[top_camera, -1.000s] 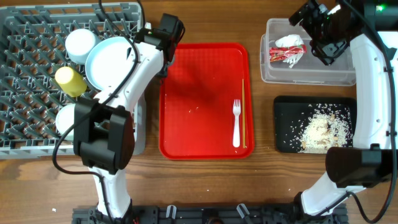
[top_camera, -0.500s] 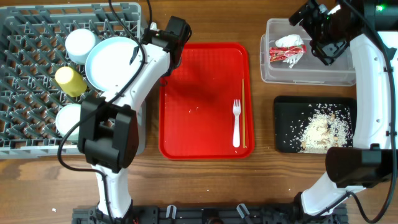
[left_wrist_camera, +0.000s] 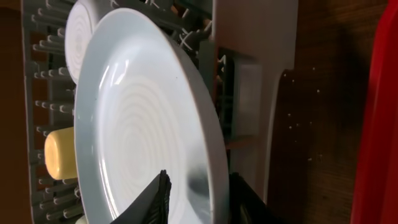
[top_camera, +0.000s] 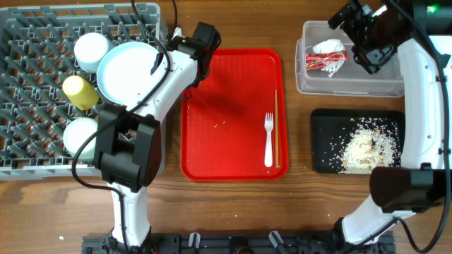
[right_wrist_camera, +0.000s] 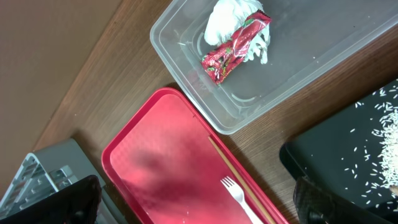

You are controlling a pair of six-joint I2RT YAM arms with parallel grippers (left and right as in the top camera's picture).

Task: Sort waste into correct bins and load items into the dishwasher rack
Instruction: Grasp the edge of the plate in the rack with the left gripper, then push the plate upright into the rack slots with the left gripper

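The white plate is tilted far over in the grey dishwasher rack. Next, my left gripper grabs the plate's rim and tilts the plate upright.
The white plate stands tilted in the grey dishwasher rack, beside the yellow cup and two pale bowls. My left gripper is closing, and its fingers straddle the rim of the plate with a gap. The white fork and the chopsticks lie on the red tray. The red-and-white wrapper lies in the clear tub. The rice scraps lie in the black tray. My right gripper is open and empty above the tub.
The right wrist view shows the wrapper, the tub wall, the fork and the chopsticks on the red tray, and the black tray. Wooden table shows between the red tray and the bins.
My left arm's wrist has moved to the right, away from the rack. The plate has stayed in place. The right arm has not moved.
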